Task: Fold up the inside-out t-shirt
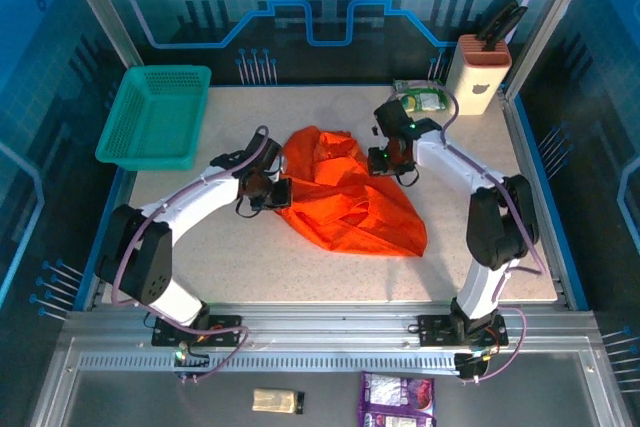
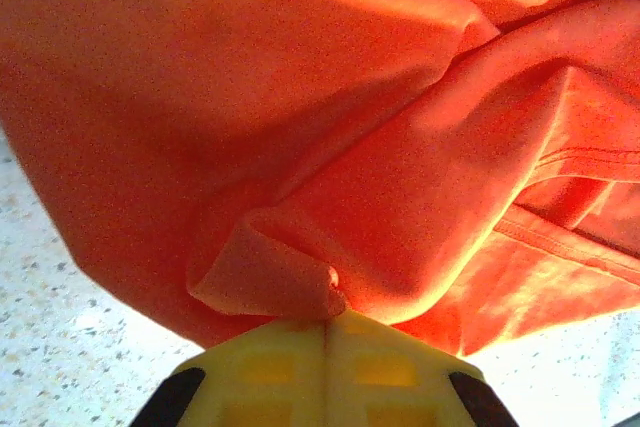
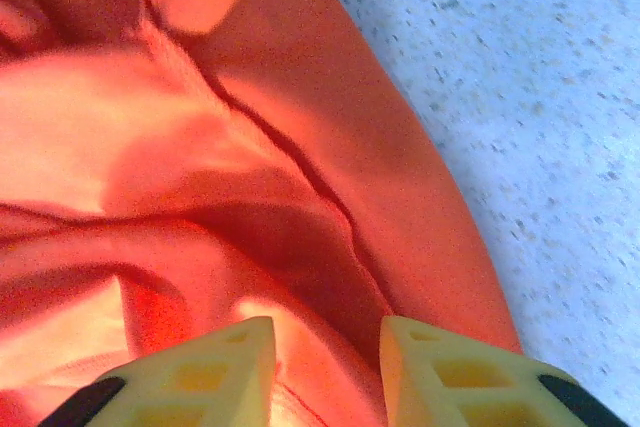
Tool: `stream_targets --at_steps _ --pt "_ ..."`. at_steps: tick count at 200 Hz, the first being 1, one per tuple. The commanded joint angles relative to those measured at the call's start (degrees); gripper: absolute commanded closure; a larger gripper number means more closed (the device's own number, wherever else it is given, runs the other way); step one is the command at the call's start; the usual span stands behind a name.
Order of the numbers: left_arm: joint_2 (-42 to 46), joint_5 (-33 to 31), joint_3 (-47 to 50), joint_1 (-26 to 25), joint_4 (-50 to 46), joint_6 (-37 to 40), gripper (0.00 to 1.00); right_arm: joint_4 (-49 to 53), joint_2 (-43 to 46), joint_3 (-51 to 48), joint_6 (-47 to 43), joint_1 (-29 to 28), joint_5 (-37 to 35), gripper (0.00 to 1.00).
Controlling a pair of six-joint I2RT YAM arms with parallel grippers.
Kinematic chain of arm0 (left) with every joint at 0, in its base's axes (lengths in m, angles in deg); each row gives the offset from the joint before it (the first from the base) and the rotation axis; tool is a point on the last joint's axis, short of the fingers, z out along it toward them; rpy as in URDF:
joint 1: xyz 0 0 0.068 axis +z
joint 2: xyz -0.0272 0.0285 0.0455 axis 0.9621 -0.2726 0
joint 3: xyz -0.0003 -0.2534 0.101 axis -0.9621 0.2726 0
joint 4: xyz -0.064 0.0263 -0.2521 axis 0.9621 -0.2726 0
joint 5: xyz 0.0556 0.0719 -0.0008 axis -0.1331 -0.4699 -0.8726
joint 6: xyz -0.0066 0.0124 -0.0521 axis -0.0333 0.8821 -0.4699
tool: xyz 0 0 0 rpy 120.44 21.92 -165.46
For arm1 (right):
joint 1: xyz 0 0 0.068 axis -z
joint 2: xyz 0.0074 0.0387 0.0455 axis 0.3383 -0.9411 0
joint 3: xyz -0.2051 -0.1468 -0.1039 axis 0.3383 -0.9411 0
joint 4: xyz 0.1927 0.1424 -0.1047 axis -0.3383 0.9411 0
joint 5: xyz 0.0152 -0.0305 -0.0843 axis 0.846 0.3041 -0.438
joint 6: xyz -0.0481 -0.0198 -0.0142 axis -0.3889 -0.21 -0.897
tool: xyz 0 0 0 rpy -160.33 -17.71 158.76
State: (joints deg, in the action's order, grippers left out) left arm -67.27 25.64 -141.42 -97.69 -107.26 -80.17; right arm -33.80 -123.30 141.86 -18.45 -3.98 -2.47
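Observation:
The t-shirt's middle is bunched up, so next my left gripper lets go of its small edge fold [image 2: 268, 269] and grabs the middle cloth [image 1: 341, 178] before both grippers pull the t-shirt tight.
The inside-out t-shirt [image 1: 350, 202] lies crumpled in an orange-red heap on the middle of the table. At the heap's left edge, my left gripper [image 1: 275, 195] is shut on a small fold of the cloth. In the left wrist view the yellow jaws meet at the left gripper's tips [image 2: 327, 322], and the pinched fold of t-shirt [image 2: 300, 97] bulges out just above them. My right gripper [image 1: 388, 162] is at the heap's upper right. In the right wrist view the right gripper [image 3: 328, 332] stands open, its two yellow fingers apart over wrinkled t-shirt cloth [image 3: 200, 147].
A teal mesh basket [image 1: 155, 115] sits at the table's back left. A white block with black handles [image 1: 478, 75] and a green packet [image 1: 420, 97] stand at the back right. Bare speckled tabletop [image 3: 560, 127] lies to the right of the cloth.

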Motion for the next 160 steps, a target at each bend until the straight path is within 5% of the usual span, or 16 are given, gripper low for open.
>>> stream_targets --at_steps 1,66,103,127,148,160 --pt "-0.81 3.38 -2.4 0.48 1.21 0.04 1.0 -0.98 6.67 -4.48 -2.75 -4.62 -4.95 0.59" --pt "-0.37 3.56 -1.92 3.04 0.16 1.38 1.0 -0.19 2.74 -11.95 -8.68 -13.99 -9.91 0.42" --pt "0.61 3.71 -1.23 4.13 -0.23 2.02 1.0 -0.99 -1.67 -9.37 -8.21 -14.22 -15.05 0.42" --pt "1.42 3.38 -0.23 4.69 -0.3 2.09 1.0 -3.45 -1.96 -7.26 -8.86 -14.2 -16.17 0.55" --pt "2.74 2.71 0.79 5.05 -0.4 2.29 1.0 -4.66 -0.74 -5.36 -9.25 -14.31 -17.08 0.9" --pt "3.54 1.87 1.2 5.05 -0.71 2.62 0.99 -4.94 0.83 -4.79 -9.59 -14.3 -16.93 1.0"
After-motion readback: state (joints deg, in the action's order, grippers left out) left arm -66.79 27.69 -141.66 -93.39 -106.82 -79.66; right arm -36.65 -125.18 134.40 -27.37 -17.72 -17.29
